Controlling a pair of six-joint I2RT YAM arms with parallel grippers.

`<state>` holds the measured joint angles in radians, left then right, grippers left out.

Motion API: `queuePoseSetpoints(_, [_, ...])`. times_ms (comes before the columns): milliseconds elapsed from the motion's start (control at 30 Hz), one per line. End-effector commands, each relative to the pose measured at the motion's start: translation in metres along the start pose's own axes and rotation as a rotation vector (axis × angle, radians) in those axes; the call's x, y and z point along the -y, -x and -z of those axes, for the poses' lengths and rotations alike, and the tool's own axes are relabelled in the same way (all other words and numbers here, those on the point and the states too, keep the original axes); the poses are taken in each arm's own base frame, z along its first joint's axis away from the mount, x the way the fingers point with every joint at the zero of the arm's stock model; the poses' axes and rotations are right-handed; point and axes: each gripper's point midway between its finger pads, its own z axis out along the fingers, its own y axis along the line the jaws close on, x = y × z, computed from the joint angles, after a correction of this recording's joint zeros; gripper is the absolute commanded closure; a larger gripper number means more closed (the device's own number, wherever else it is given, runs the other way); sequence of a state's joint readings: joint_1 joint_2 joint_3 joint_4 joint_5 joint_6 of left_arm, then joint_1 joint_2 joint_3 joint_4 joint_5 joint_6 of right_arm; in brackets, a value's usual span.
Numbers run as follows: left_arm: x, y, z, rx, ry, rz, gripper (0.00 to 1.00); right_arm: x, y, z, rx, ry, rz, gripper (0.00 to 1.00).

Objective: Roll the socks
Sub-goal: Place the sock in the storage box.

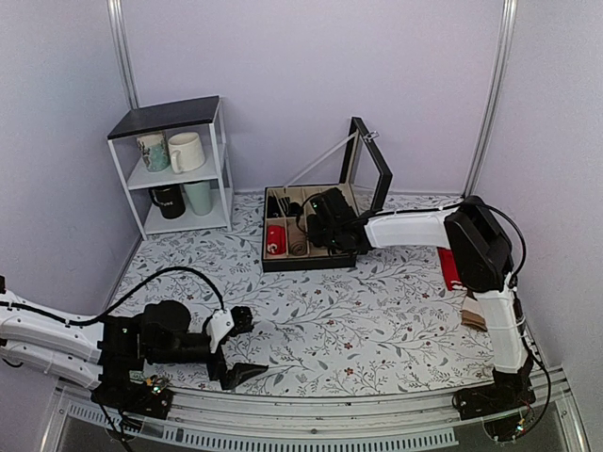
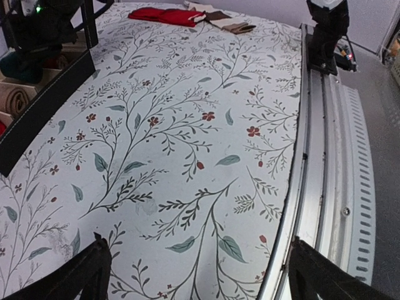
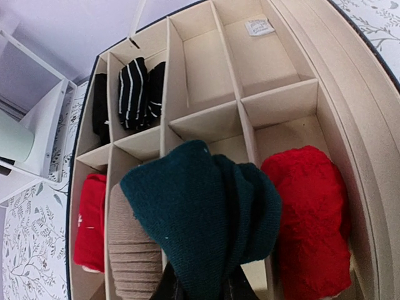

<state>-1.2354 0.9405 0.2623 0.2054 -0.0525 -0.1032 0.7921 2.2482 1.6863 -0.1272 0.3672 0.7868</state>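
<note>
The robot's right gripper should keep lowering the dark teal-green socks (image 3: 199,209), which hang lengthwise over the empty compartment (image 3: 231,150) beside the red roll, until they rest inside, and then let go.
The dark teal-green socks (image 3: 200,219) are a compact thick roll clamped in my right gripper (image 3: 203,290). The roll hangs over a middle compartment of the divided organiser box (image 3: 369,125), between a beige roll (image 3: 131,250) and a red roll (image 3: 312,219). In the top view my right gripper (image 1: 325,221) reaches into the box (image 1: 311,266) and hides the socks. My left gripper (image 1: 243,347) is open and empty, low over the floral tablecloth near the front edge; it also shows in the left wrist view (image 2: 200,275).
The box lid (image 1: 372,165) stands open along the box's right side. Black striped socks (image 3: 134,94) fill a far compartment. Flat red socks (image 1: 450,268) and beige-and-brown socks (image 1: 473,315) lie at the table's right. A white shelf with mugs (image 1: 174,165) stands back left.
</note>
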Motion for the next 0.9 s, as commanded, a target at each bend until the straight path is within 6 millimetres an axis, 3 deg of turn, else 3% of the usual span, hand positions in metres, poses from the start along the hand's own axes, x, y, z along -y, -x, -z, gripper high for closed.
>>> queuePoseSetpoints(0, [-0.001,0.001,0.000,0.018,-0.011,-0.002,0.00,0.020,-0.018,-0.024,-0.030,-0.059,-0.022,1.00])
queuePoseSetpoints(167, [0.000,0.002,0.000,0.018,-0.016,-0.005,0.01,0.020,-0.022,-0.028,-0.055,-0.051,-0.042,1.00])
queuePoseSetpoints(200, [0.000,0.001,0.000,0.017,-0.017,-0.004,0.01,0.031,-0.037,-0.039,-0.078,-0.080,-0.035,1.00])
queuePoseSetpoints(433, [0.002,0.001,0.000,0.016,-0.025,-0.003,0.00,0.036,-0.045,-0.048,-0.119,-0.079,-0.059,1.00])
queuePoseSetpoints(667, [0.002,0.001,0.000,0.014,-0.027,-0.001,0.01,0.036,-0.056,-0.057,-0.159,-0.075,-0.071,0.80])
queuePoseSetpoints(733, [0.002,0.000,-0.001,0.012,-0.025,-0.002,0.00,0.035,-0.054,-0.056,-0.154,-0.077,-0.076,0.73])
queuePoseSetpoints(867, [0.001,-0.001,-0.001,0.007,-0.023,-0.002,0.00,0.030,-0.042,-0.050,-0.126,-0.072,-0.079,0.69])
